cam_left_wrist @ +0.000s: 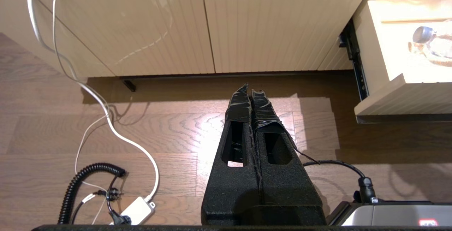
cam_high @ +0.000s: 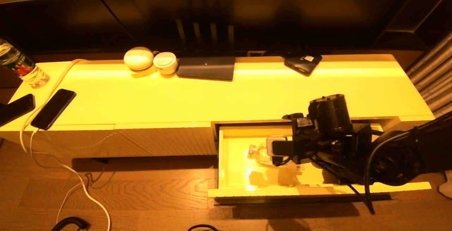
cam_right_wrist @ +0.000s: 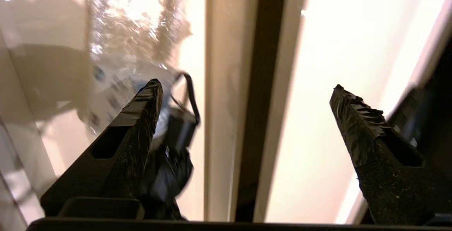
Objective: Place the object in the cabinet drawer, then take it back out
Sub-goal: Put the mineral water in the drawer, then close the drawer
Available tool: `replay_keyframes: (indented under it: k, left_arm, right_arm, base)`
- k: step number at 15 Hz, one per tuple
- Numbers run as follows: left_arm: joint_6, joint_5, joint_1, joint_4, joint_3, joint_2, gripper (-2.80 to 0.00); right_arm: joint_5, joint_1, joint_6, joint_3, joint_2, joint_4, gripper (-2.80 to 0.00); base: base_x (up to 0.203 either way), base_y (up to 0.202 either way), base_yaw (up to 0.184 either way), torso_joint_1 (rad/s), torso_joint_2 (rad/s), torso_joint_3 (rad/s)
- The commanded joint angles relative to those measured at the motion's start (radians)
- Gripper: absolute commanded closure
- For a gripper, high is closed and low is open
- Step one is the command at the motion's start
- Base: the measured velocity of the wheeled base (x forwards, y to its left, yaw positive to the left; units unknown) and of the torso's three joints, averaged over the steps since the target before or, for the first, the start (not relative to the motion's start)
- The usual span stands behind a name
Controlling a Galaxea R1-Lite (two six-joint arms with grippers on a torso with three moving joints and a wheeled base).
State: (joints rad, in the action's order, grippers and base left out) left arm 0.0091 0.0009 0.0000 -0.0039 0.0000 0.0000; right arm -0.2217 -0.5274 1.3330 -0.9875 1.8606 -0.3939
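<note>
My gripper will push the cabinet drawer (cam_high: 258, 192), and it will slide straight in until it is flush, because the clear plastic bottle (cam_high: 264, 156) is lying on its side below the drawer's rim.
The cabinet drawer (cam_high: 282, 190) stands pulled out at the cabinet's right end, its glossy inside lit. The object, a clear plastic bottle (cam_high: 259, 155), lies on its side on the drawer floor; it also shows as the bottle (cam_left_wrist: 430, 43) and the bottle (cam_right_wrist: 130, 29). My right arm (cam_high: 328, 128) reaches over the drawer's back part. Its gripper (cam_right_wrist: 245, 86) is open wide and holds nothing. One finger (cam_right_wrist: 141, 111) hangs over the bottle's labelled end; the other finger (cam_right_wrist: 356, 118) is over the cabinet top. My left gripper (cam_left_wrist: 250, 91) is shut and empty above the wooden floor, left of the drawer (cam_left_wrist: 388, 96).
On the cabinet top lie two phones (cam_high: 53, 109) at the left, a water bottle (cam_high: 21, 66), two white round items (cam_high: 138, 58), a dark flat pad (cam_high: 206, 67) and a dark device (cam_high: 303, 63). A white cable (cam_high: 70, 174) trails over the floor.
</note>
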Motion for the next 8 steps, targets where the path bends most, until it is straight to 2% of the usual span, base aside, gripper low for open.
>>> replay_keyframes:
  k: [1,4,5,8]
  left_arm:
    - [0.000,0.001,0.000,-0.001,0.002,0.000,0.00]
    - [0.000,0.001,0.000,-0.001,0.002,0.000,0.00]
    - [0.000,0.001,0.000,-0.001,0.002,0.000,0.00]
    - [0.000,0.001,0.000,0.000,0.002,0.000,0.00]
  right_arm:
    - [0.000,0.033,0.002,0.044,-0.145,0.012,-2.80]
    - [0.001,0.068,-0.009,0.083,-0.203,0.022,-2.80]
    - [0.001,0.087,-0.018,0.105,-0.256,0.025,0.00]
    - [0.005,0.125,-0.092,0.228,-0.473,0.066,0.00]
  base:
    - [0.000,0.000,0.000,0.000,0.00,0.000]
    - [0.000,0.000,0.000,0.000,0.00,0.000]
    - [0.000,0.000,0.000,0.000,0.00,0.000]
    - [0.000,0.000,0.000,0.000,0.00,0.000]
